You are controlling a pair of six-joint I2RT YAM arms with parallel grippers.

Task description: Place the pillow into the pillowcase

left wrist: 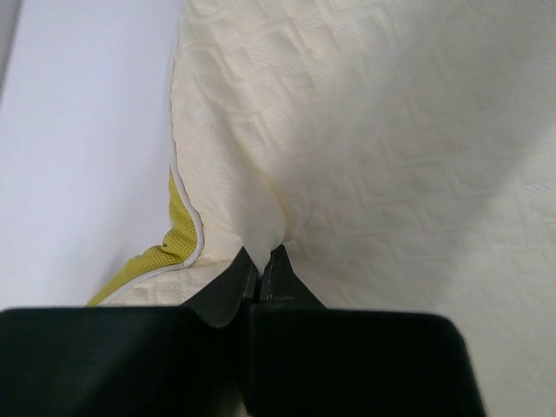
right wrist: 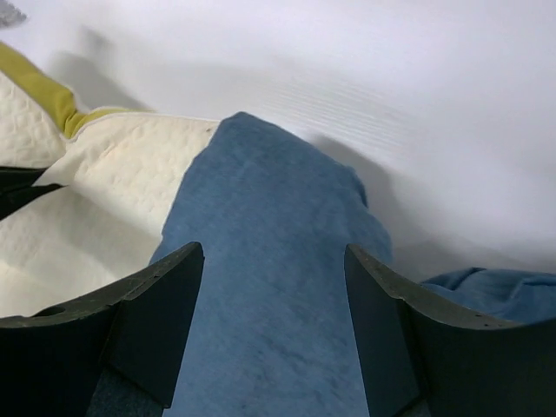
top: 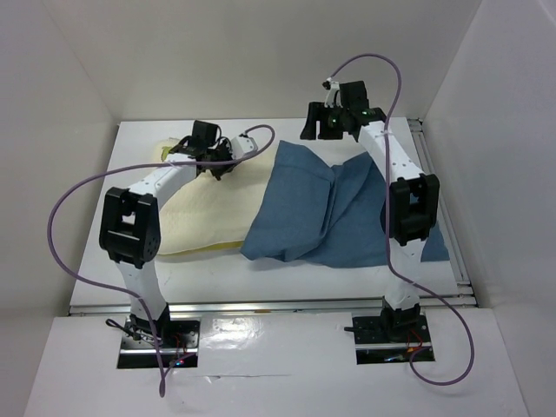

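Much of the pillow [top: 205,212] is outside the pillowcase, so the robot's right gripper should return to the pillowcase opening's far corner [top: 282,145] and pull that corner over the pillow.
The cream-white pillow [top: 204,217] lies on the left half of the table, its yellow edge [left wrist: 176,246] showing at the far left corner. My left gripper [top: 220,165] is shut on a pinched fold of the pillow's [left wrist: 373,130] cover near that far edge; the left gripper [left wrist: 264,254] holds the fold between its tips. The wrinkled dusty-blue pillowcase [top: 317,208] lies to the right, overlapping the pillow's right side. My right gripper [top: 334,129] hangs open above the pillowcase's far edge. In the right wrist view the right gripper [right wrist: 274,252] frames the pillowcase [right wrist: 269,278] without touching it, the pillow [right wrist: 113,174] beside it.
White walls [top: 61,95] box in the table [top: 95,278] on the left, back and right. Purple cables [top: 65,226] loop off both arms. The right arm's elbow [top: 413,213] stands over the pillowcase's right part.
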